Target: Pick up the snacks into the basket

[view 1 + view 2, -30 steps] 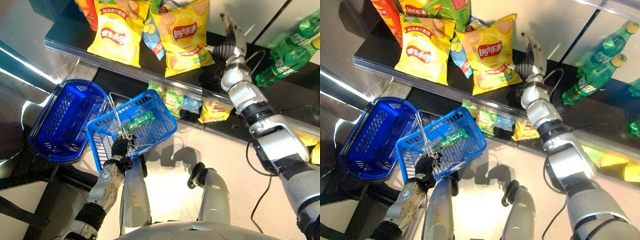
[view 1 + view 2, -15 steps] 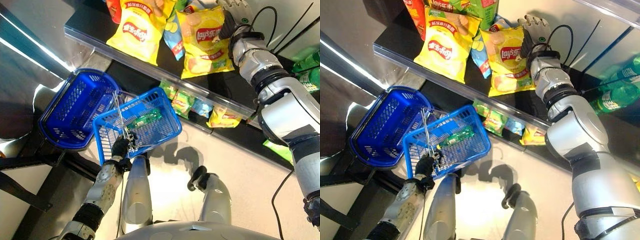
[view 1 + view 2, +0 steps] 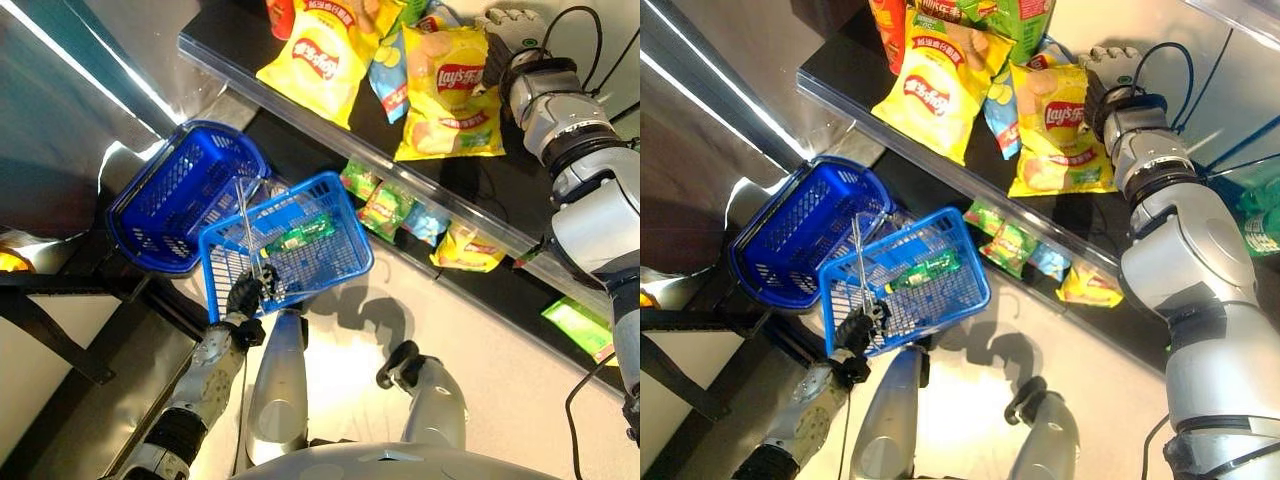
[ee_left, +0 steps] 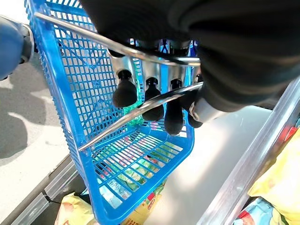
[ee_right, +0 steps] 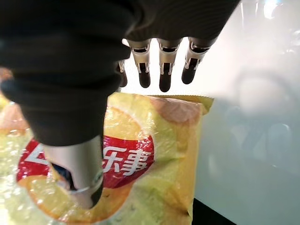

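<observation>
The chip bag's top corner film (image 5: 185, 110) looks thin and creased. The yellow chip bag (image 3: 452, 95) will bunch up there and hang from my right gripper when I lift it.
A yellow chip bag (image 3: 452, 95) lies on the dark shelf (image 3: 300, 110). My right hand (image 3: 512, 27) is at its top right corner, open. In the right wrist view its fingers (image 5: 161, 70) reach straight past the chip bag's (image 5: 154, 178) top edge and the thumb (image 5: 77, 173) hangs over the printed front, with no grasp showing. My left hand (image 3: 245, 295) is shut on the metal handles (image 4: 140, 110) of a blue basket (image 3: 345, 270), held below the shelf. A green bottle (image 3: 300, 232) lies inside it.
A second blue basket (image 3: 185, 195) sits just left of the held one. Another yellow chip bag (image 3: 315, 60) and a blue bag (image 3: 388, 75) lie on the shelf. Several small snack packs (image 3: 385, 205) line the lower shelf under a clear rail (image 3: 350, 145).
The camera has shifted. My right hand has moved from the right of the yellow chip bag up to its top edge. The left hand keeps hold of the basket.
</observation>
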{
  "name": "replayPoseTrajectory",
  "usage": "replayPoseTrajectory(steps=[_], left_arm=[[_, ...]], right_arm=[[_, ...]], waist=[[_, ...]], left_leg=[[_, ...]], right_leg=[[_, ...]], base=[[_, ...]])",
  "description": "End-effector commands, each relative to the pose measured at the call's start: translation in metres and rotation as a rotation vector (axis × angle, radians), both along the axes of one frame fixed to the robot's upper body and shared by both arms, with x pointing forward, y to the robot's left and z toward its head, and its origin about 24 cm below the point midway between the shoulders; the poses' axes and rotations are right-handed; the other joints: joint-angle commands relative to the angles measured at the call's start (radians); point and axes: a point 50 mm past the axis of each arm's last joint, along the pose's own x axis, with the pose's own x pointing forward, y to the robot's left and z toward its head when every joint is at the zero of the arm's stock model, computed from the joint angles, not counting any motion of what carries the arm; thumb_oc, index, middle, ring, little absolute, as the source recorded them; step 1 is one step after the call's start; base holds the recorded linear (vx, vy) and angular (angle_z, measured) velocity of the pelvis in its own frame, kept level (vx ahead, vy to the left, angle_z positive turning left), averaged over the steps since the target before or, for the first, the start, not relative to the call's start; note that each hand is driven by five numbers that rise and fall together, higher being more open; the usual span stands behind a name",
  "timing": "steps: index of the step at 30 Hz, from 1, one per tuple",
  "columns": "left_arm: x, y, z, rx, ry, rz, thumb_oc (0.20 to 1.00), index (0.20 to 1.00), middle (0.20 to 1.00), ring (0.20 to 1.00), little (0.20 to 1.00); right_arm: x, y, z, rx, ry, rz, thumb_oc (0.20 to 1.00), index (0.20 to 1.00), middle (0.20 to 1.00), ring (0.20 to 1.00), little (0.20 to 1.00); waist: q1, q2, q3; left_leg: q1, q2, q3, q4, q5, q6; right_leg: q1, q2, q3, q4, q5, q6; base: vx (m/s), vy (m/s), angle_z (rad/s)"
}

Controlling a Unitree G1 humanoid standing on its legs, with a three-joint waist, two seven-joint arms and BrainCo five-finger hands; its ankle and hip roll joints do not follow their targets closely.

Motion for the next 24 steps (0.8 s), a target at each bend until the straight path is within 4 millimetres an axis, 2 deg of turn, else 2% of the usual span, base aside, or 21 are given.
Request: replayPoseTrajectory(steps=[1,7,9,11,24], left_arm=[[0.01,-0.013,0.054,-0.037,-0.285,-0.114,0.2,0.2,0.2,0.2,0.2],[0.01,-0.016,0.061,-0.05,-0.314,-0.142,0.2,0.2,0.2,0.2,0.2],[0.01,-0.016,0.061,-0.05,-0.314,-0.142,0.2,0.2,0.2,0.2,0.2],[0.009,-0.017,0.061,-0.059,-0.312,-0.149,0.2,0.2,0.2,0.2,0.2],[0.007,-0.021,0.064,-0.082,-0.32,-0.163,0.2,0.2,0.2,0.2,0.2]], right_arm=[[-0.011,-0.018,0.041,-0.047,-0.09,-0.062,1.0,1.0,1.0,1.0,1.0],[-0.021,-0.045,0.052,0.035,-0.122,-0.118,1.0,1.0,1.0,1.0,1.0],[-0.022,-0.045,0.052,0.035,-0.122,-0.119,1.0,1.0,1.0,1.0,1.0],[-0.026,-0.054,0.056,0.075,-0.132,-0.128,1.0,1.0,1.0,1.0,1.0],[-0.032,-0.064,0.064,0.245,-0.186,-0.094,1.0,1.0,1.0,1.0,1.0]], waist=[[0.048,0.016,-0.018],[0.062,0.028,-0.02],[0.062,0.028,-0.02],[0.071,0.032,-0.02],[0.089,0.058,-0.002]], left_leg=[[0.018,0.03,-0.003,0.021,-0.042,0.004],[0.01,0.017,-0.015,-0.007,-0.023,0.003],[0.01,0.017,-0.015,-0.008,-0.023,0.003],[0.004,0.014,-0.02,-0.013,-0.016,0.001],[-0.021,-0.001,-0.033,-0.036,0.009,-0.004]], right_leg=[[-0.007,0.0,0.022,0.007,0.124,0.087],[-0.006,-0.008,0.002,0.005,0.125,0.09],[-0.006,-0.008,0.001,0.005,0.124,0.09],[-0.005,-0.01,-0.006,0.005,0.12,0.089],[-0.018,-0.021,-0.033,0.008,0.116,0.09]], base=[[0.0,0.0,0.0],[0.0,-0.017,0.06],[0.0,-0.017,0.14],[0.0,-0.024,0.14],[0.0,-0.01,0.07]])
